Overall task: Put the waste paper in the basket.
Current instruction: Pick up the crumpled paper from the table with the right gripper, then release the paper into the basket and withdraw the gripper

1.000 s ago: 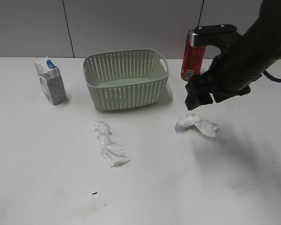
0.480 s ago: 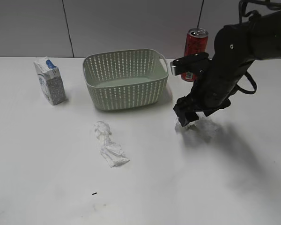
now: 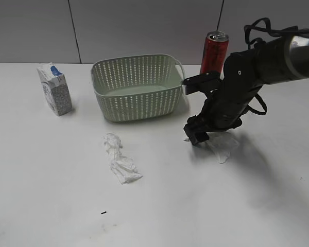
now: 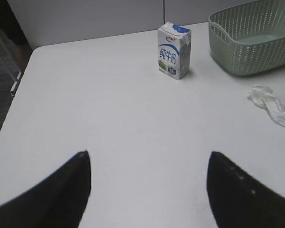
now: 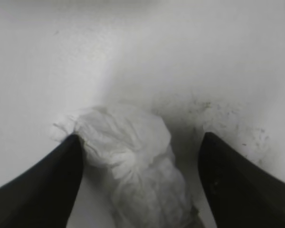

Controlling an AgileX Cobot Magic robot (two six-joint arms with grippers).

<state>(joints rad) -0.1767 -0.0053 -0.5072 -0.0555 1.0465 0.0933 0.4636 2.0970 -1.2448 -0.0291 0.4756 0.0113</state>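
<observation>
I expect the white paper wad to hang down below my right gripper's fingers when I lift it, because the thin loose end spreads out past them.
The pale green basket [image 3: 138, 86] stands at the back middle of the table; it also shows in the left wrist view [image 4: 254, 40]. My right gripper [image 3: 196, 137] is open, down at the table, with a crumpled white paper wad [image 5: 133, 156] between its fingers; the wad's right end shows in the exterior view [image 3: 222, 147]. A longer twisted paper wad [image 3: 120, 159] lies in front of the basket and shows in the left wrist view [image 4: 273, 105]. My left gripper [image 4: 147, 190] is open and empty over bare table at the left. A third wad is not in view.
A tall red can [image 3: 214, 52] stands behind my right arm, right of the basket. An upright blue-and-white carton [image 3: 55, 89] stands left of the basket, also in the left wrist view [image 4: 174, 50]. The table's left edge shows in the left wrist view.
My right gripper has come down and to the left from above the wad to table level, and its open fingers now straddle the wad. The other things have not moved.
</observation>
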